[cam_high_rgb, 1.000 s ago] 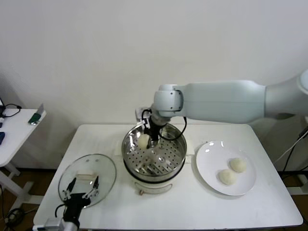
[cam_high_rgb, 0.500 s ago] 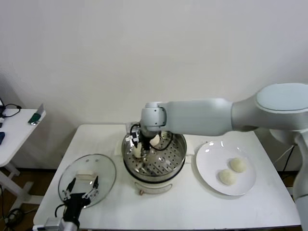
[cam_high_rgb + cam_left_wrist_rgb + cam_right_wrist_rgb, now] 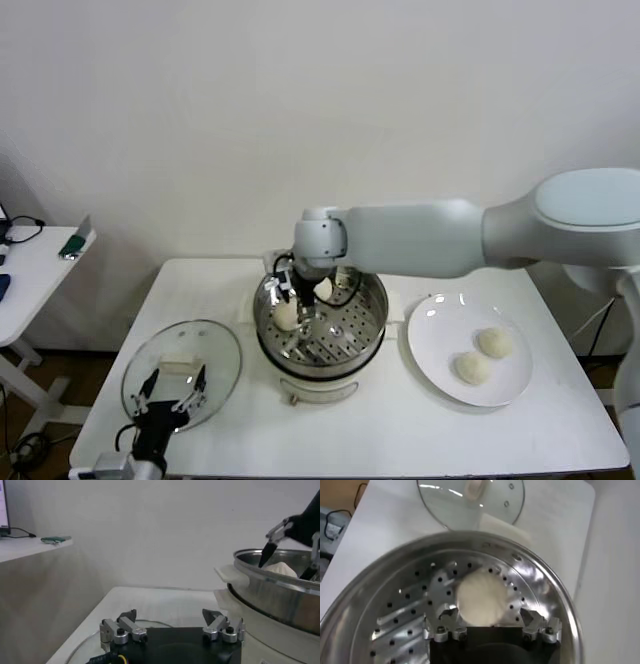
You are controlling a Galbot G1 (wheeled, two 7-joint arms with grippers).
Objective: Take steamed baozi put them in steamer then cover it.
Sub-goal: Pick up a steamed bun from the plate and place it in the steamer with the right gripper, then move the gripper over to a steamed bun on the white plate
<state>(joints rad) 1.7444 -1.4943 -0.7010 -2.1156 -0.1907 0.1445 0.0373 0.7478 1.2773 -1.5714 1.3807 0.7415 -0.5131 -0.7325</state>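
I keep moving my right gripper to the plate and close it on the front baozi (image 3: 471,368), because its open fingers are clear of the baozi in the steamer (image 3: 285,316).
The steamer (image 3: 345,352) stands mid-table, its perforated tray (image 3: 410,605) showing. One steamed baozi (image 3: 481,599) lies on the tray at the steamer's left side (image 3: 286,316). My right gripper (image 3: 487,614) hangs open just above it, its fingers (image 3: 446,612) spread wider than the bun and clear of it. A second white bun (image 3: 322,290) shows behind the gripper (image 3: 297,303) inside the pot. Two more baozi (image 3: 494,342) (image 3: 472,368) rest on the white plate (image 3: 432,330). My left gripper (image 3: 170,617) is parked open over the glass lid (image 3: 182,372).
The glass lid with its pale handle (image 3: 474,487) lies flat on the table left of the steamer. A side table (image 3: 30,270) with small items stands at the far left. The steamer's rim (image 3: 280,595) rises close beside the left gripper.
The right arm carried a baozi leftward and down into the steamer, then the gripper opened and left the bun on the tray. The left arm has not moved.
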